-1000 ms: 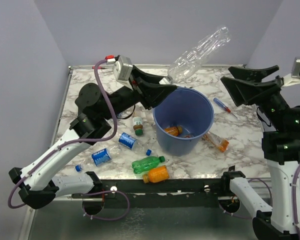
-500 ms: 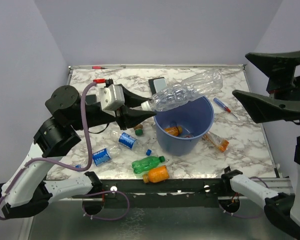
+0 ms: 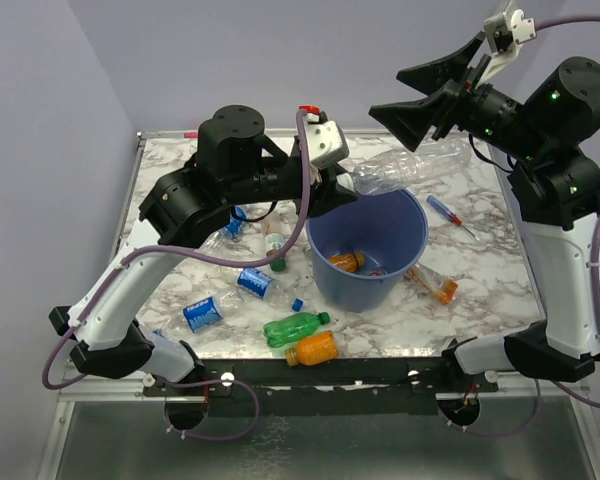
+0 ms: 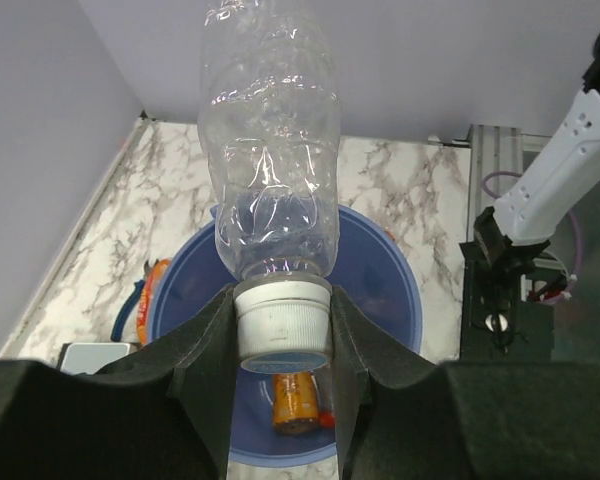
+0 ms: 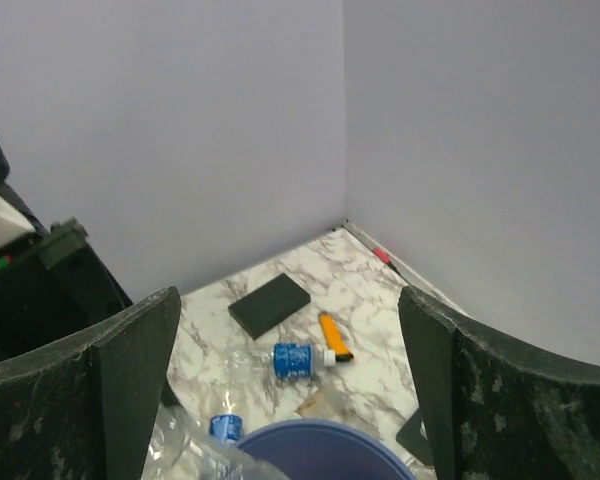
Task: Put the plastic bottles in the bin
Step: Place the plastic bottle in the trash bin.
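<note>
My left gripper is holding the clear bottle by its cap (image 3: 346,182), level across the bin's rim, so next my right gripper grabs the bottle's body (image 3: 398,169) and turns it upright.
My left gripper (image 3: 343,187) is shut on the white cap of a large clear plastic bottle (image 3: 412,168). It holds the bottle nearly level over the far rim of the blue bin (image 3: 365,292). In the left wrist view the cap sits clamped between the jaws (image 4: 282,322), the bottle (image 4: 270,150) stands above, and the bin (image 4: 385,290) is below with an orange bottle (image 4: 295,397) inside. My right gripper (image 3: 385,92) is open and empty, high above the bin; it also shows in the right wrist view (image 5: 290,305).
On the table left of the bin lie a green bottle (image 3: 295,327), an orange bottle (image 3: 313,348), blue-labelled clear bottles (image 3: 202,312) (image 3: 255,282) and a brown bottle (image 3: 275,250). Another orange bottle (image 3: 435,285) lies right of the bin. A black rectangle (image 5: 268,304) and an orange marker (image 5: 333,337) lie at the back.
The left arm swung and lowered the clear bottle from pointing up to nearly level over the bin. The right arm rose and swung left, its open gripper now above the bin.
</note>
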